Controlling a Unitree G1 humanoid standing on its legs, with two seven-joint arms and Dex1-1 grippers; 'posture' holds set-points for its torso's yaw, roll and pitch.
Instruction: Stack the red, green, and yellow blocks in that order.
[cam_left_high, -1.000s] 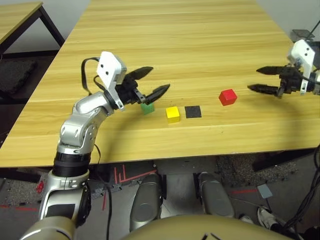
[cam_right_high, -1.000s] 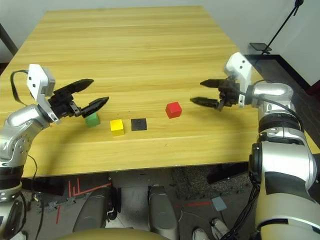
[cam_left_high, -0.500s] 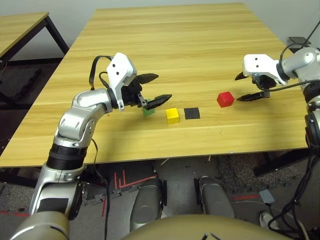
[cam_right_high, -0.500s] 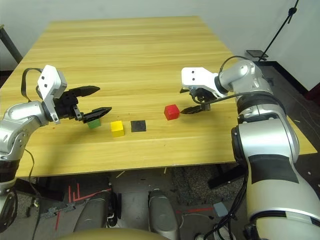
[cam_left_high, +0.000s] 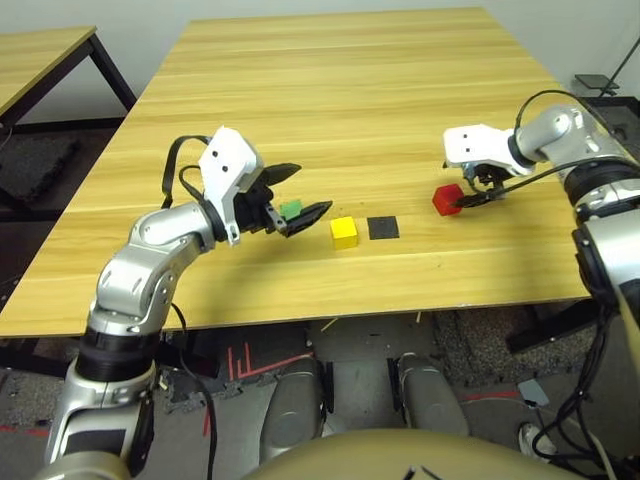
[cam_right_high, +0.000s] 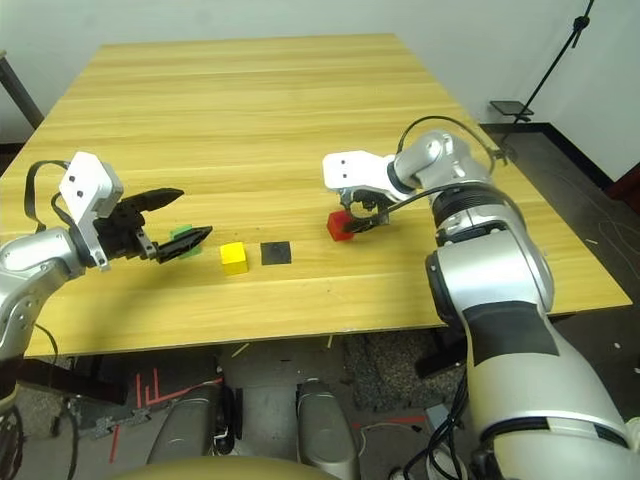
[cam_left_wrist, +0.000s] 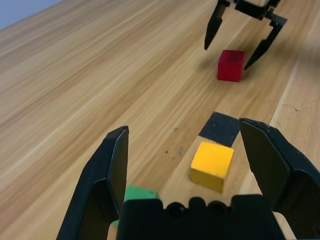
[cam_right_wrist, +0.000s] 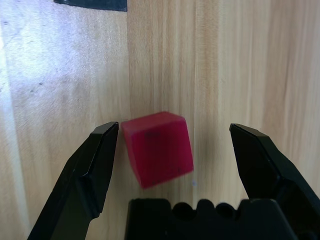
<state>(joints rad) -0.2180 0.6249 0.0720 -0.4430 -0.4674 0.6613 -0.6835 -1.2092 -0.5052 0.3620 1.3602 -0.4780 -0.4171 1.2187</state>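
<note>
The slanted sides (cam_right_wrist: 131, 156) are only a little crooked between the fingers, so the red block (cam_right_wrist: 159, 150) will end up square and centred once the robot's right gripper closes.
The red block (cam_left_high: 447, 200) sits on the wooden table (cam_left_high: 350, 90) toward the right. My right gripper (cam_right_wrist: 173, 127) is open and straddles it, one finger on each side; one finger (cam_right_wrist: 95, 160) is close to the block. The green block (cam_left_high: 291, 209) lies to the left, with my open left gripper (cam_left_high: 313, 187) hovering just over it. In the left wrist view the green block (cam_left_wrist: 137, 195) sits low beside one finger. The yellow block (cam_left_high: 344, 231) rests between the green and red ones, free of both grippers.
A flat black square patch (cam_left_high: 383, 227) lies on the table just right of the yellow block. Another wooden table (cam_left_high: 35, 45) stands off to the far left. The table's front edge runs close below the blocks.
My right gripper has swung left and come down around the red block. My left gripper has drawn back a little and lowered over the green block. The blocks have stayed put.
</note>
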